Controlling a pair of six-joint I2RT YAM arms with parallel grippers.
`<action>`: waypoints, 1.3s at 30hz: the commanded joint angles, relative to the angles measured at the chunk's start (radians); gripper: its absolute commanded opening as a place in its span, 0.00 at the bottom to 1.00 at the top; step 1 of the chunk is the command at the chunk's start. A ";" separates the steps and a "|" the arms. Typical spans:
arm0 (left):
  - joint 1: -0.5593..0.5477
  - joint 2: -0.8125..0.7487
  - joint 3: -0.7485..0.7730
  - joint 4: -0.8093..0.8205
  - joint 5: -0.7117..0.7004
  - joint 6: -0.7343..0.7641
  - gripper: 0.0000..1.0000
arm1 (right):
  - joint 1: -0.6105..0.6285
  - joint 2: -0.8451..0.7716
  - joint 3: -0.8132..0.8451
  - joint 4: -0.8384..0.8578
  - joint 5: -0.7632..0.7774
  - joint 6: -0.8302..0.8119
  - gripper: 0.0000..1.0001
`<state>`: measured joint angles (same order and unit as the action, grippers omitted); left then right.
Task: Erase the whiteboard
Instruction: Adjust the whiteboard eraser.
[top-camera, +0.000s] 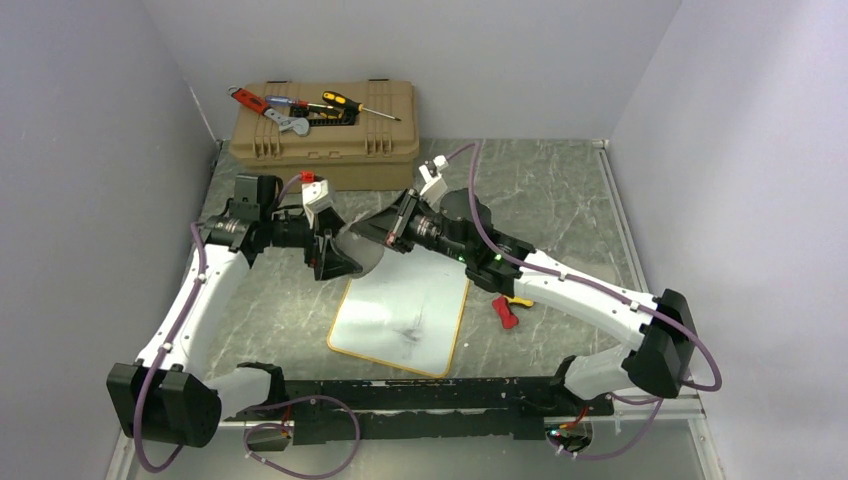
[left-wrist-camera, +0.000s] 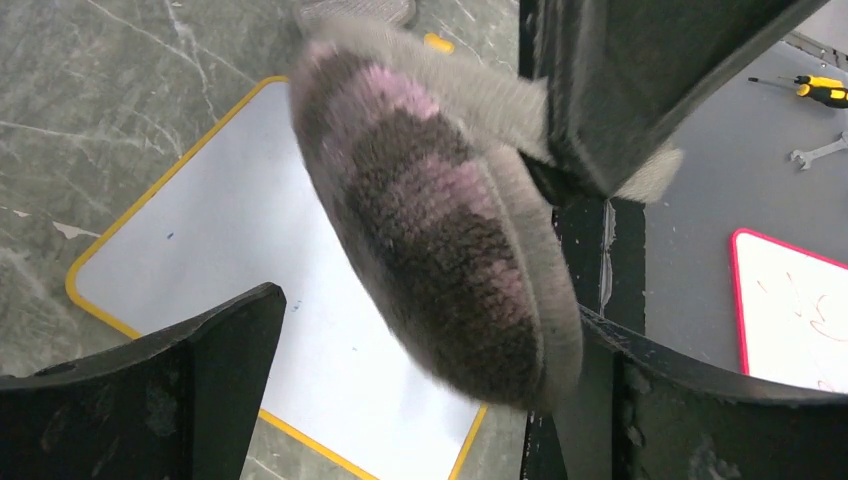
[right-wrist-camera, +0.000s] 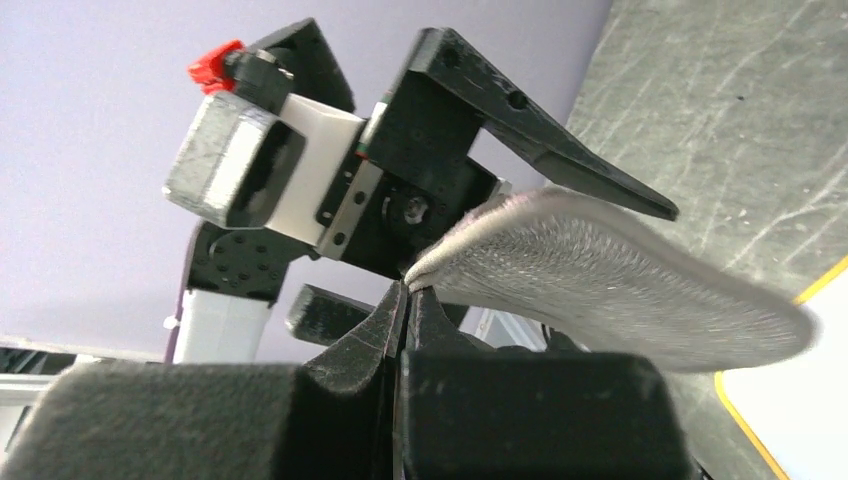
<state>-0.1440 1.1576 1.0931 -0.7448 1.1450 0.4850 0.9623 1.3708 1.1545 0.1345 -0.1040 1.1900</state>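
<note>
The eraser pad's stained side (left-wrist-camera: 410, 205) is hanging at a steep angle to the whiteboard, so next my left gripper clamps the eraser pad's loose edge (left-wrist-camera: 490, 385) while my right gripper opens and grips again.
The whiteboard (top-camera: 405, 310) lies flat on the marbled table, with an orange-tan frame, a faint grey smudge and a few tiny blue specks (left-wrist-camera: 230, 230); one corner shows in the right wrist view (right-wrist-camera: 800, 400). Above its far end hangs a round grey fuzzy eraser pad (top-camera: 365, 245), its face stained dark and pink (left-wrist-camera: 440, 230). My right gripper (right-wrist-camera: 408, 285) is shut on the pad's rim (right-wrist-camera: 610, 280) and comes in from the right (top-camera: 385, 235). My left gripper (top-camera: 340, 255) stands open, one finger on each side of the pad (left-wrist-camera: 430, 310).
A tan toolbox (top-camera: 325, 125) at the back carries screwdrivers and a wrench. A red and yellow tool (top-camera: 507, 308) lies right of the board, under the right arm. In the left wrist view a red-framed board (left-wrist-camera: 800, 310) lies on a grey surface beyond a black rail.
</note>
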 joint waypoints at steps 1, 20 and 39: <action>-0.002 -0.031 -0.022 0.029 -0.010 0.001 0.97 | 0.011 0.007 0.056 0.092 0.004 0.024 0.00; 0.034 -0.066 -0.065 0.189 0.091 -0.207 1.00 | 0.032 0.007 0.043 0.153 0.008 0.074 0.00; 0.047 -0.102 -0.003 0.189 0.042 -0.265 0.99 | 0.012 -0.024 0.136 0.008 0.125 0.020 0.00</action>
<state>-0.1032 1.0649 1.0328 -0.6266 1.2007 0.2897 0.9802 1.3750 1.2335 0.1467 -0.0269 1.2194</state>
